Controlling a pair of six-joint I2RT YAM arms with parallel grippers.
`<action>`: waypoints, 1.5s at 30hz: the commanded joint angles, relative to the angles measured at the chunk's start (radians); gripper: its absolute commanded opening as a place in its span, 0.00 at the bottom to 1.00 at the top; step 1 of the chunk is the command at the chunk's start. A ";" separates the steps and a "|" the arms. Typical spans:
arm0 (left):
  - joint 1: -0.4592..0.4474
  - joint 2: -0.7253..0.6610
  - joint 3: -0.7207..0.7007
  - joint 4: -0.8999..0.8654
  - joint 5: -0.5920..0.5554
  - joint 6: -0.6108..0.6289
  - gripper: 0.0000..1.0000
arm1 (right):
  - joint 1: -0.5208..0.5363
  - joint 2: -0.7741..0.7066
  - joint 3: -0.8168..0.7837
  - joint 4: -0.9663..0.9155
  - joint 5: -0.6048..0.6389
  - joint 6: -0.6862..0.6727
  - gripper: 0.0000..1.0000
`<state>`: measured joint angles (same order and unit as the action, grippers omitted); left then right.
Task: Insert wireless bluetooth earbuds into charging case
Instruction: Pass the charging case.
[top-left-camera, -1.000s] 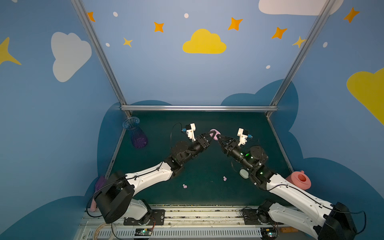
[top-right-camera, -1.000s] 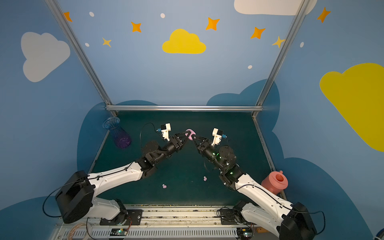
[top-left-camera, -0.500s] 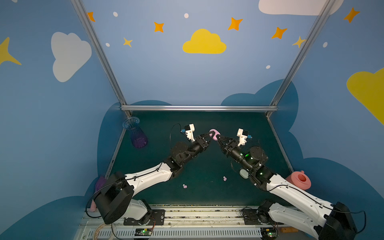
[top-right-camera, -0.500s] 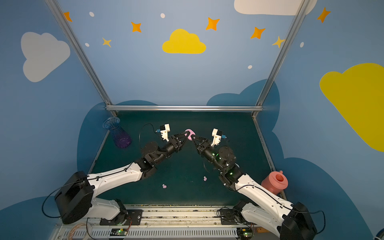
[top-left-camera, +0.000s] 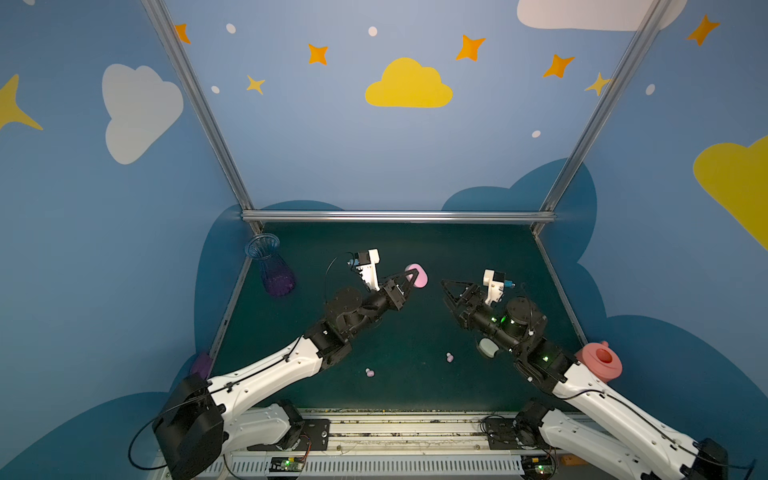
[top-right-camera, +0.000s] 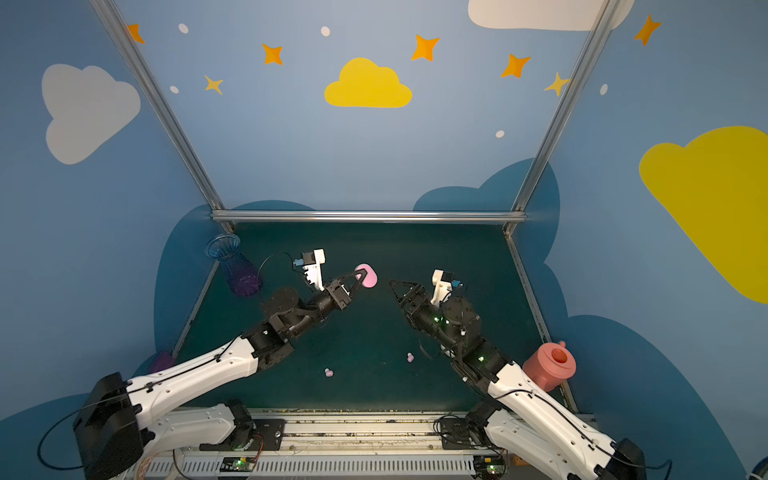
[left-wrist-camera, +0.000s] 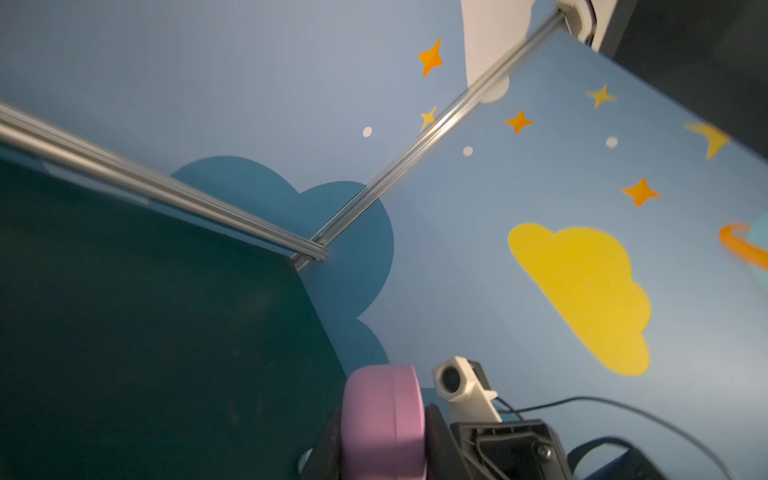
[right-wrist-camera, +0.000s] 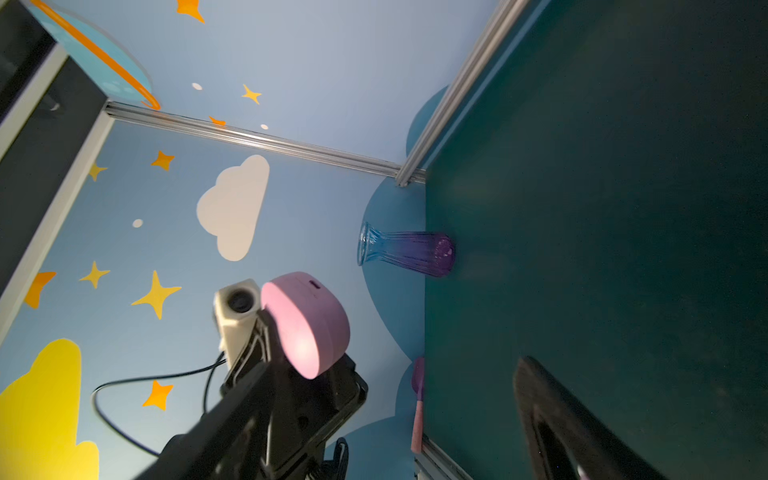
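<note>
My left gripper is pressing the case's lid and base (left-wrist-camera: 392, 412) together. My right gripper should grab the case by its ends (right-wrist-camera: 326, 356) before my left gripper opens it.
A closed pink oval charging case (top-left-camera: 417, 275) (top-right-camera: 368, 275) hangs above the green table with my left gripper (top-left-camera: 412, 277) shut on it. In the left wrist view the case (left-wrist-camera: 382, 419) sits squeezed between the two black fingers (left-wrist-camera: 436, 436). My right gripper (top-left-camera: 444, 291) (top-right-camera: 395, 291) stands open a short way to the right of the case, holding nothing. The right wrist view shows the case (right-wrist-camera: 307, 320) apart from my own finger (right-wrist-camera: 552, 419). Two pink earbuds (top-left-camera: 370, 372) (top-left-camera: 449, 357) lie on the table toward its front edge, also in a top view (top-right-camera: 328, 372) (top-right-camera: 410, 357).
A blue-purple glass vase (top-left-camera: 272, 270) (right-wrist-camera: 407, 253) stands at the back left corner. A pale rounded case (top-left-camera: 487, 347) lies under my right arm. A pink pot (top-left-camera: 600, 361) sits at the right edge. A purple-headed utensil (top-left-camera: 202, 363) leans at the left edge.
My right gripper has opened, let go of the pink case and drawn back to the right. My left gripper has closed fully on the case and now holds it alone.
</note>
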<state>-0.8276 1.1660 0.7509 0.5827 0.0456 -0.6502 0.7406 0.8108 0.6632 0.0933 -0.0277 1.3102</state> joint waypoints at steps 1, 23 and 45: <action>-0.019 -0.019 0.016 -0.104 0.006 0.316 0.03 | -0.006 0.003 0.068 -0.153 -0.030 -0.008 0.90; -0.119 0.022 -0.027 -0.011 -0.098 0.668 0.03 | 0.014 0.184 0.158 0.052 -0.188 0.147 0.89; -0.225 0.103 -0.017 0.160 -0.406 0.794 0.03 | 0.056 0.138 0.079 0.180 -0.058 0.229 0.78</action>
<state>-1.0515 1.2705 0.7242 0.7177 -0.3172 0.1421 0.7902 0.9802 0.7593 0.1909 -0.1219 1.5379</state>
